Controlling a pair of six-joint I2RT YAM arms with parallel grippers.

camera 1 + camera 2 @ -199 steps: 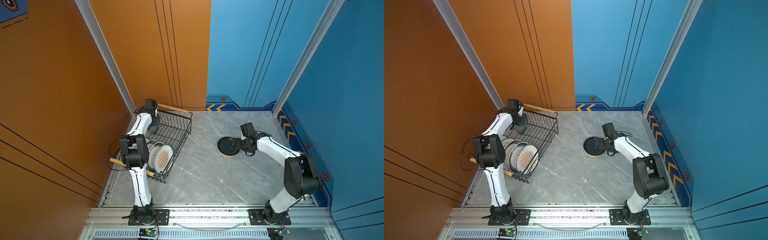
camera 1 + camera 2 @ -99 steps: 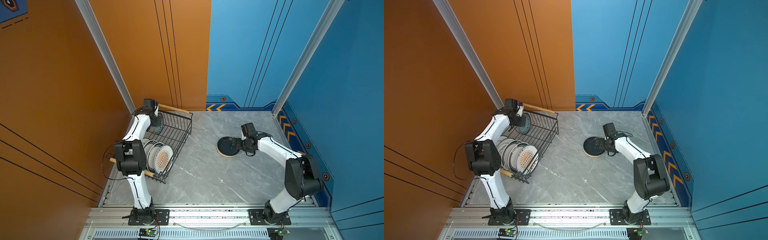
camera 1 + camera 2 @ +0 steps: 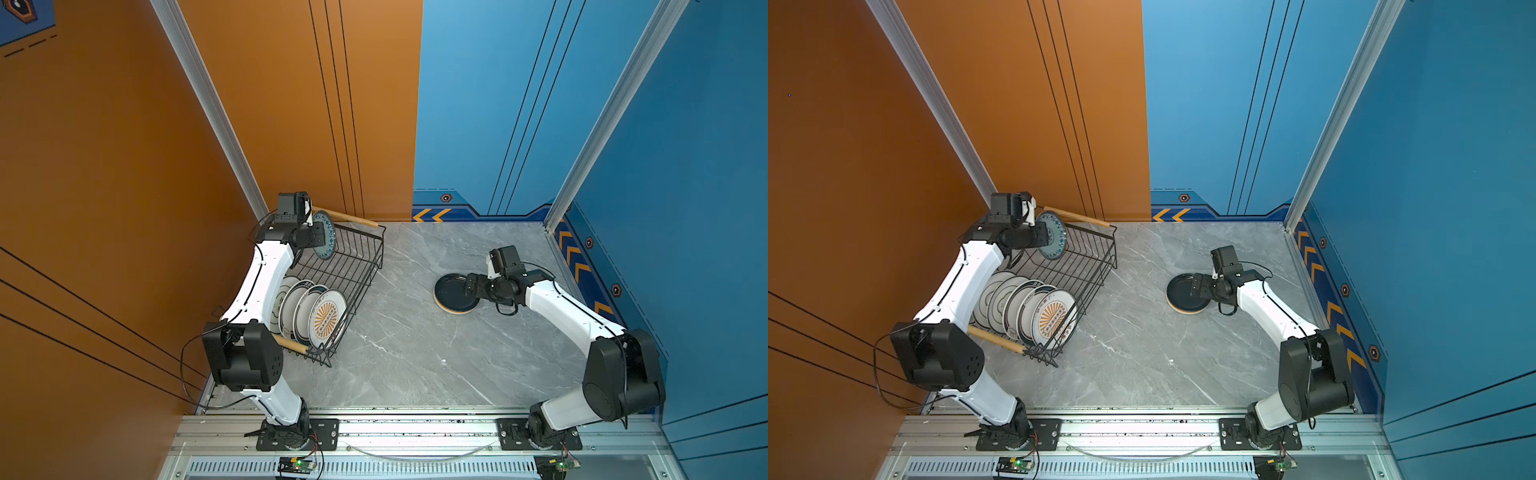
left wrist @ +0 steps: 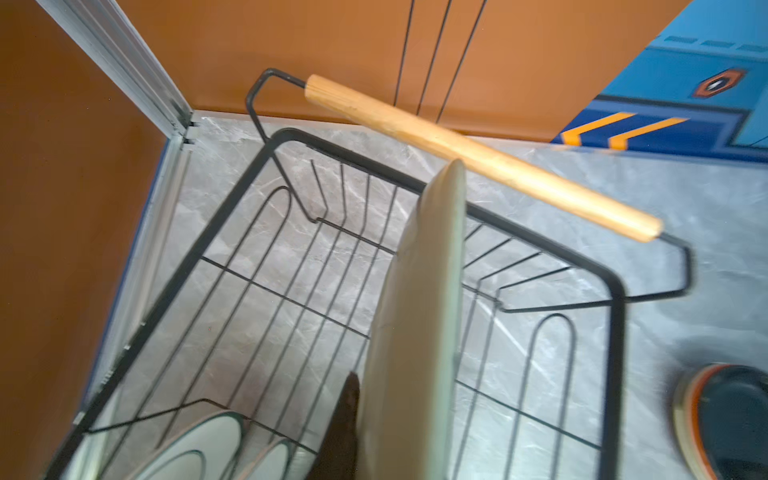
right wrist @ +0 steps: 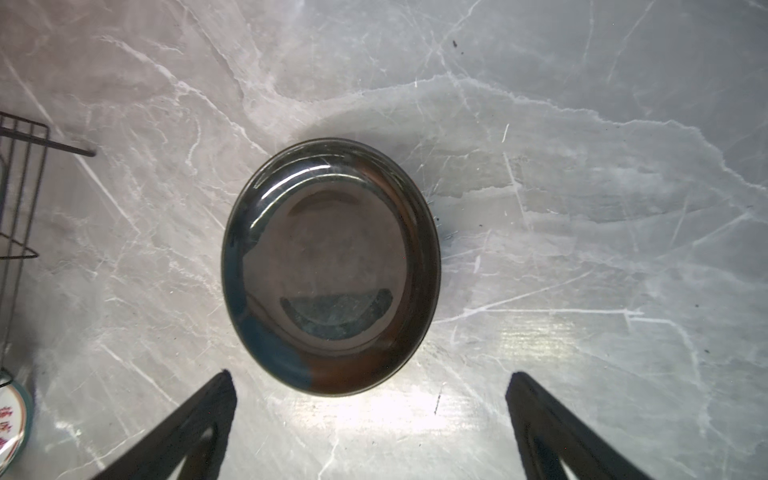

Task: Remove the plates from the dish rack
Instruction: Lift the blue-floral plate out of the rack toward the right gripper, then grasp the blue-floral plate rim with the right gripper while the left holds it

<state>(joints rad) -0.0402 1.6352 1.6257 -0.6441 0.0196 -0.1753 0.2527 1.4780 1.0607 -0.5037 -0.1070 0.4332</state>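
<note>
The teal-patterned plate's rim [image 3: 333,235] is free across from my left gripper, so my open right gripper should turn to face that rim [image 3: 1063,235] as my left gripper brings the plate over, and close there.
The black wire dish rack [image 3: 359,270] [image 3: 1096,266] [image 4: 208,249] stands at the table's left in both top views. Several white plates [image 3: 326,318] [image 3: 1050,318] with dark rims stand upright in its near end. My left gripper [image 3: 313,233] [image 3: 1040,235] [image 4: 390,399] is shut on a small teal-patterned plate [image 3: 325,235] [image 3: 1054,235] [image 4: 419,291], held on edge above the rack's far end. Only one of its fingers [image 4: 347,419] shows. A black plate [image 3: 453,293] [image 3: 1185,296] [image 5: 332,266] lies on the table atop an orange-rimmed one. My right gripper [image 3: 469,286] [image 3: 1197,286] [image 5: 370,374] stands open at its edge.
The rack's far wooden handle [image 3: 345,216] [image 4: 478,153] lies close to the orange wall [image 3: 291,124]. Its near handle [image 3: 291,344] is beside my left arm's elbow. A blue wall [image 3: 685,208] borders the right side. A metal rail [image 3: 415,428] runs along the front.
My left gripper has lifted the teal-patterned plate higher above the rack's far end, and the left elbow has swung back toward the front left. The right arm has risen a little.
</note>
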